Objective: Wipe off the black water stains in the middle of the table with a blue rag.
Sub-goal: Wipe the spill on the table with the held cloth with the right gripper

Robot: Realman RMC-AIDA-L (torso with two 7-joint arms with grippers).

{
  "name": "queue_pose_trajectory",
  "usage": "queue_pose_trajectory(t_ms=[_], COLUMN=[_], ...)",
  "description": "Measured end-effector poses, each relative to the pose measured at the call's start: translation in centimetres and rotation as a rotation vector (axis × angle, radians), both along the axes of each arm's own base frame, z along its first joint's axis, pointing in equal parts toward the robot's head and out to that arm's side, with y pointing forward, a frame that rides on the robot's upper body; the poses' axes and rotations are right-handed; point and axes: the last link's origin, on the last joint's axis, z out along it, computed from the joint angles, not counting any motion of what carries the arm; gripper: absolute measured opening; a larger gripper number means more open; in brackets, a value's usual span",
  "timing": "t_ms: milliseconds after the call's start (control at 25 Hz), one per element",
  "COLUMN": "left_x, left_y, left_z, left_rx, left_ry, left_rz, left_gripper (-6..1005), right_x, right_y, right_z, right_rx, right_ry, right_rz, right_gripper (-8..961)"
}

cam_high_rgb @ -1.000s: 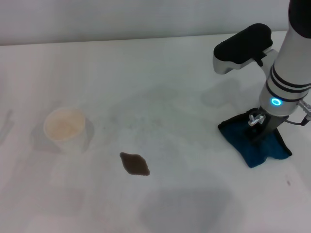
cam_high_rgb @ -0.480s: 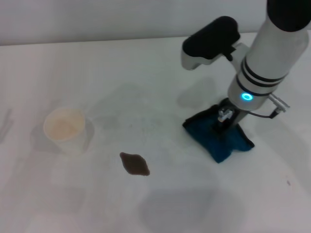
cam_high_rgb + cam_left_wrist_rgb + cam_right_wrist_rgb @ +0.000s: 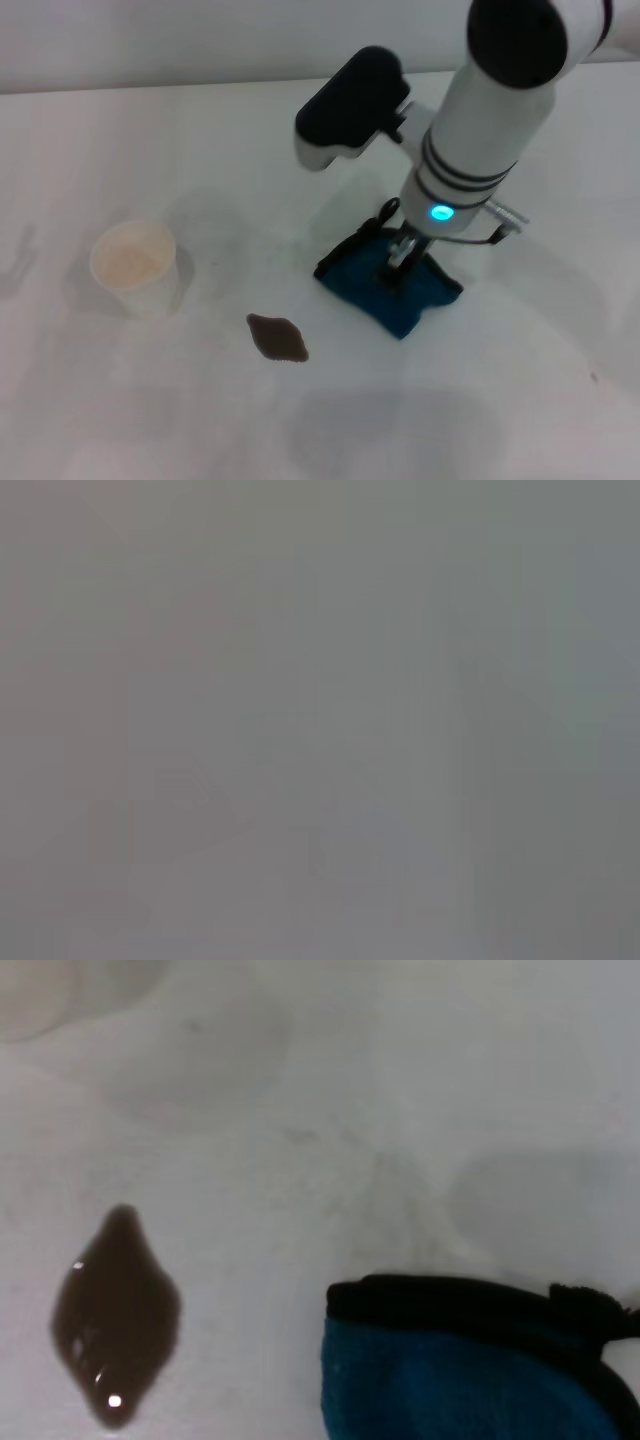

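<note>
The blue rag is separated from the brown water stain by a gap (image 3: 324, 322), so the robot's right gripper should sweep the rag over the whole stain (image 3: 278, 338) toward the cup's side.
The brown stain (image 3: 277, 338) is a small dark diamond-shaped blotch on the white table (image 3: 480, 420), front centre; it also shows in the right wrist view (image 3: 113, 1315). The blue rag (image 3: 390, 290), teal with black edging, lies on the table just right of the stain, a short gap apart. It shows in the right wrist view (image 3: 460, 1375) too. My right gripper (image 3: 398, 262) is shut on the blue rag and presses down on its middle. My left gripper is out of view; the left wrist view shows only flat grey.
A pale cream cup (image 3: 133, 262) stands on the left of the table, left of and a little behind the stain. Faint grey scuffs mark the middle of the tabletop. The table's far edge meets a pale wall.
My right arm has dragged the blue rag across the table to the left, from the right edge to just right of the stain. The stain and the cup have not moved.
</note>
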Motion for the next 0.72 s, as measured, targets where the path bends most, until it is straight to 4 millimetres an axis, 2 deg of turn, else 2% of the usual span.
queue_pose_trajectory(t_ms=[400, 720], left_x=[0.1, 0.4], left_y=[-0.4, -0.4], left_z=[-0.7, -1.1], left_rx=[-0.015, -0.019], left_ry=[-0.028, -0.044], left_rz=[0.002, -0.002], left_gripper=[879, 879], right_x=[-3.7, -7.8], right_y=[-3.2, -5.9], right_z=[-4.6, -6.9], right_rx=[-0.146, -0.252], right_ry=[0.020, 0.069], right_rz=[0.118, 0.233], right_gripper=[80, 81])
